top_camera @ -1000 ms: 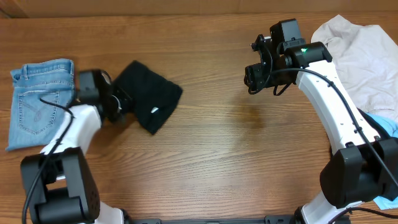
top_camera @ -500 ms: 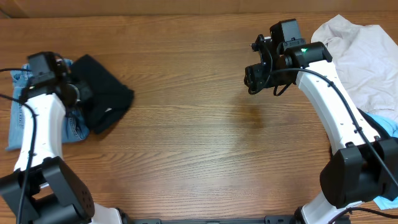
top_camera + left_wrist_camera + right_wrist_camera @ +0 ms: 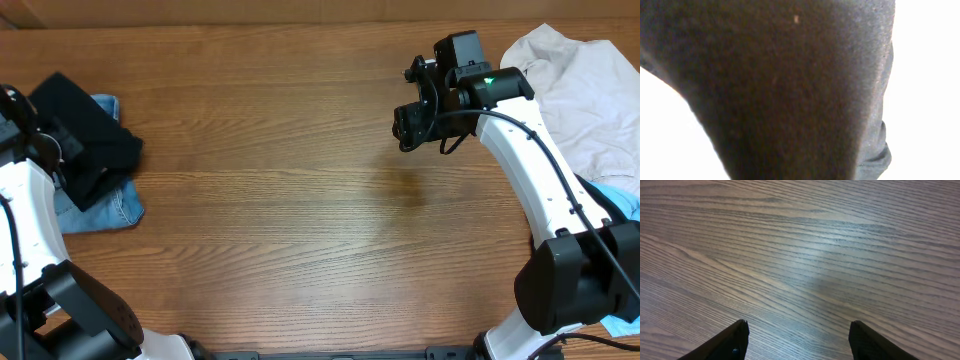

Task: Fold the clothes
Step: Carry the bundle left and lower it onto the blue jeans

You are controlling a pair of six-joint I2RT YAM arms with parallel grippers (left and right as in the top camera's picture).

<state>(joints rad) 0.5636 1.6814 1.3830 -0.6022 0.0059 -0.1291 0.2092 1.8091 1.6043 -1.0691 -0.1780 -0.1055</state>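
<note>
My left gripper should go on lowering the folded black shirt, which is over the light-blue jeans, until the shirt rests on the pile, before it lets go.
The folded black shirt lies over the light-blue jeans at the table's far left edge. My left gripper is at the shirt's left side, its fingers hidden in the cloth. Black fabric fills the left wrist view, so the gripper appears shut on it. My right gripper hangs open and empty over bare wood, with both fingertips apart in the right wrist view. The off-white shirt lies crumpled at the back right.
A light-blue cloth lies at the right edge beside the right arm's base. The wooden table runs between the two arms.
My left gripper has carried the black shirt leftward from the table's left-middle onto the jeans at the far left edge. The right arm has not moved.
</note>
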